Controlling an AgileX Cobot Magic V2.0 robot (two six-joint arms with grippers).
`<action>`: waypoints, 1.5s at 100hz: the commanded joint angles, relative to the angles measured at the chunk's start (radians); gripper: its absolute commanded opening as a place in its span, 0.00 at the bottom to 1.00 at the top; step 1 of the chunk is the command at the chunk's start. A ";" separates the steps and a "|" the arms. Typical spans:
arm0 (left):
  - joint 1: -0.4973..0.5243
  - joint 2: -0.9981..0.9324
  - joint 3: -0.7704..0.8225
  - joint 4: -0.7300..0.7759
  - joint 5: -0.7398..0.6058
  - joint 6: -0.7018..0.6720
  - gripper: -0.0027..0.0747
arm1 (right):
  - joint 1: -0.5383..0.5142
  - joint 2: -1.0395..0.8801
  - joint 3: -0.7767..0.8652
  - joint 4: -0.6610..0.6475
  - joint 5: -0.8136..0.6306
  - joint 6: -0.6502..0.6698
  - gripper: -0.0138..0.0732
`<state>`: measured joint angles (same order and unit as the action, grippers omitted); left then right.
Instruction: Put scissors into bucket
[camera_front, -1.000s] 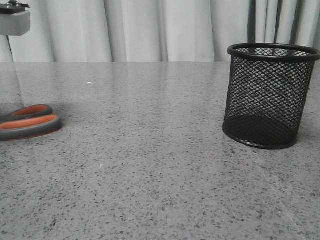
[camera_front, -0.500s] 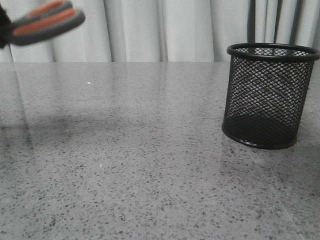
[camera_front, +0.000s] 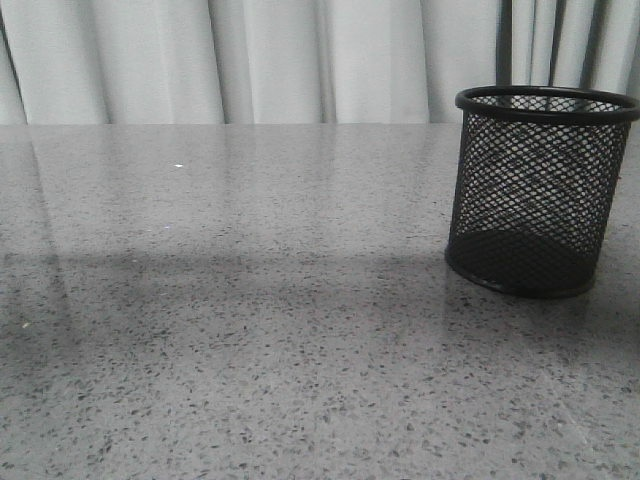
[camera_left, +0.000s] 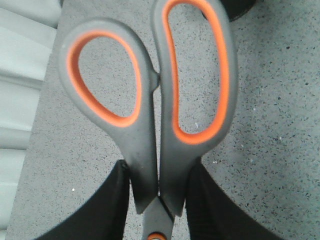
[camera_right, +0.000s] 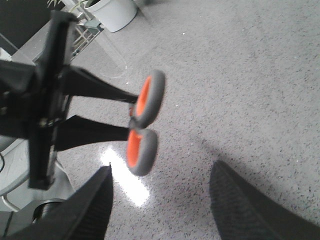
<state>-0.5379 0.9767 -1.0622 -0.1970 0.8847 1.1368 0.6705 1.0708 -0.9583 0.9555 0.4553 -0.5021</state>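
Note:
The bucket (camera_front: 535, 190) is on my right gripper's side while my left gripper holds the scissors, so my right gripper should grab the scissors' handle loops (camera_right: 155, 98) and lower the scissors' blades into the bucket.
The scissors (camera_left: 150, 115), grey handle loops lined in orange, are clamped between my left gripper's (camera_left: 159, 200) black fingers (camera_left: 107, 210) just behind the handles, and hang well above the table. The orange pivot spot (camera_left: 156, 236) shows at the frame edge; the blades are hidden. In the right wrist view the left gripper (camera_right: 131, 114) holds the scissors (camera_right: 145, 122) in the air, handles edge-on. My right gripper (camera_right: 161, 200) is open and empty above the table. The black mesh bucket (camera_front: 540, 190) stands upright at the right of the front view, where neither gripper nor the scissors show.
The grey speckled table (camera_front: 250, 300) runs to a back edge before pale curtains (camera_front: 260, 60). A white pot (camera_right: 112, 12) and the left arm's base (camera_right: 35, 215) stand on the table in the right wrist view. A dark round edge, perhaps the bucket's base (camera_left: 239, 7), shows in the left wrist view.
The scissors lay on the table at the far left a second ago, were lifted to the upper left half a second ago, and have now left the front view. The bucket has not moved.

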 joint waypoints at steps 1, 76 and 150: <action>-0.008 -0.027 -0.028 -0.049 -0.073 -0.009 0.01 | 0.001 0.018 -0.048 0.027 -0.048 -0.018 0.60; -0.008 -0.034 -0.028 -0.164 -0.099 -0.009 0.01 | 0.001 0.245 -0.205 0.171 0.063 -0.018 0.44; -0.008 -0.081 -0.028 -0.281 -0.138 -0.009 0.54 | -0.023 0.190 -0.205 0.186 0.092 -0.085 0.08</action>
<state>-0.5379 0.9312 -1.0532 -0.4081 0.8335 1.1388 0.6667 1.3076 -1.1383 1.1353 0.5819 -0.5695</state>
